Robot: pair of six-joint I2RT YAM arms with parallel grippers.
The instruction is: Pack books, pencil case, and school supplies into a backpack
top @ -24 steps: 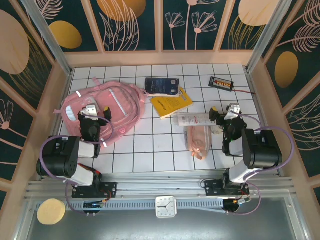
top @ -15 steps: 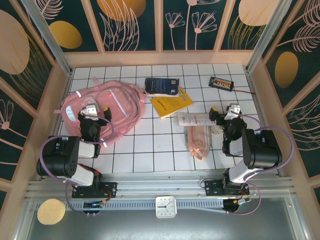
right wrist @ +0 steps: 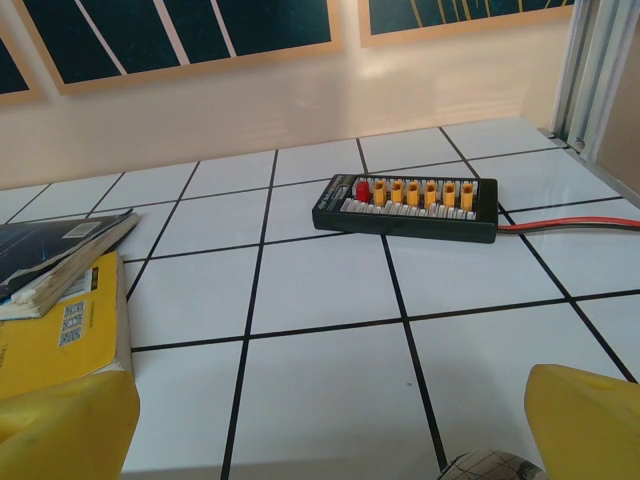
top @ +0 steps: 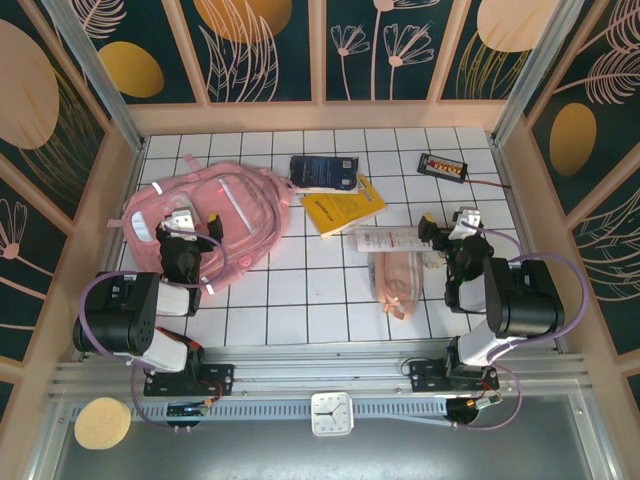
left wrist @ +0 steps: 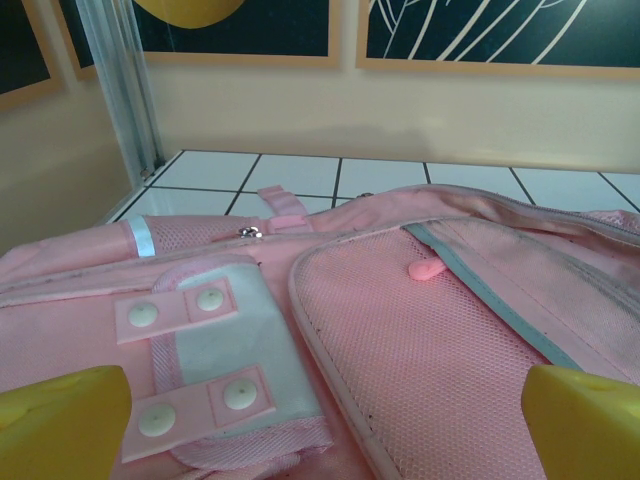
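The pink backpack is lying at a slant with one end [top: 283, 190] next to the books, so the robot's left gripper should move the other end outward while the right gripper swings the end by the books closer.
The pink backpack [top: 215, 205] lies flat at the table's left, zips shut as far as I can see. My left gripper [top: 182, 224] hovers over its near part, open; in the left wrist view the backpack [left wrist: 420, 330] spreads under the open gripper [left wrist: 325, 430]. The navy book [top: 323, 172] and the yellow book [top: 343, 206] lie at the back centre. The school supplies packet [top: 395, 240] lies just in front of them, and the pencil case [top: 392, 282] sits nearer still. My right gripper [top: 447, 223] stands open beside the packet's right end, holding nothing.
A small black wired device [top: 443, 166] with orange dots sits at the back right; it lies ahead of the right gripper [right wrist: 325, 430] as the device [right wrist: 405, 205], its red lead running right. Book edges [right wrist: 60, 300] show left. Wooden walls enclose the table.
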